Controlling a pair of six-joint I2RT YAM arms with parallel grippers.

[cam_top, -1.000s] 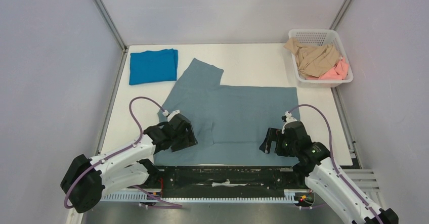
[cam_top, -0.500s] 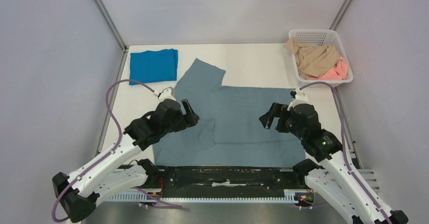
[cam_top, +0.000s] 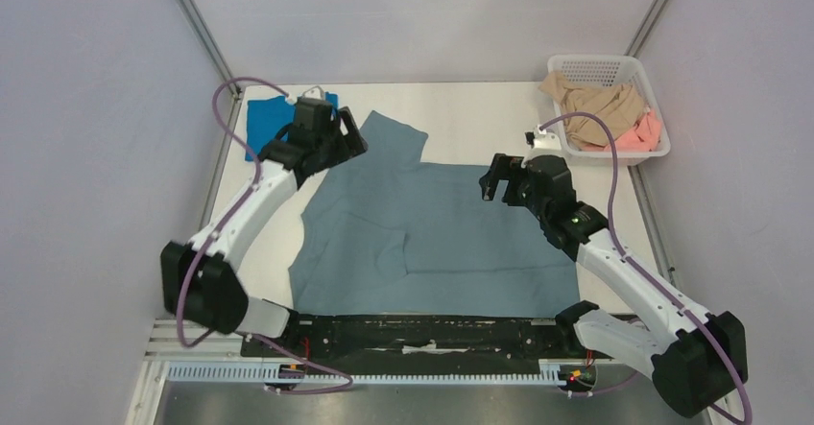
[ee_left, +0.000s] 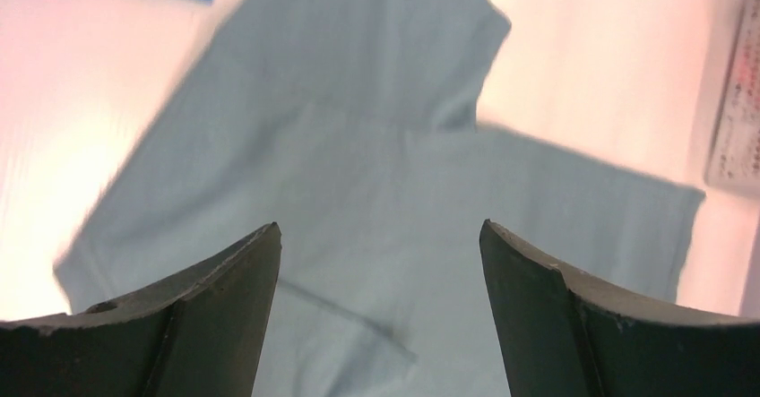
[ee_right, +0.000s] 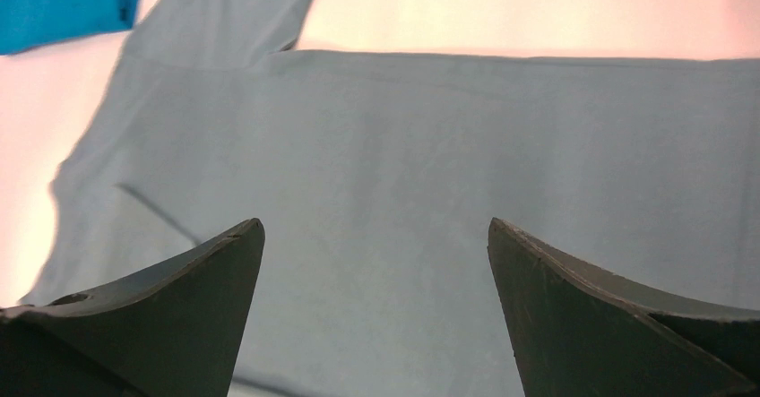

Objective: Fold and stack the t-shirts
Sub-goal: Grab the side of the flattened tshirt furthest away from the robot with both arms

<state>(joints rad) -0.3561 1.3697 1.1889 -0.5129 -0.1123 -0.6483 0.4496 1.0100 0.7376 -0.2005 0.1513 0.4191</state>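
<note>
I can see the grey-blue sleeve's far corner (cam_top: 375,116) lying clear of the folded blue t-shirt, so my left gripper keeps heading toward that corner until its fingers close there.
A large dusty grey-blue t-shirt (cam_top: 451,228) lies spread flat on the white table, one sleeve pointing to the far left; it also shows in the left wrist view (ee_left: 376,146) and in the right wrist view (ee_right: 448,146). A folded bright blue t-shirt (cam_top: 269,128) lies at the far left corner. Tan (cam_top: 595,108) and pink (cam_top: 638,135) t-shirts lie bunched in a white basket (cam_top: 600,65). My left gripper (cam_top: 347,135) is open and empty above the far left sleeve. My right gripper (cam_top: 499,180) is open and empty above the shirt's far right edge.
The basket stands at the far right corner of the table. Metal frame posts (cam_top: 197,27) rise at the table's far corners. A black rail (cam_top: 422,334) runs along the near edge, under the shirt's hem.
Both grippers have lifted off the near hem of the grey-blue shirt and moved to the far side, the left one furthest. The shirt lies flat as before.
</note>
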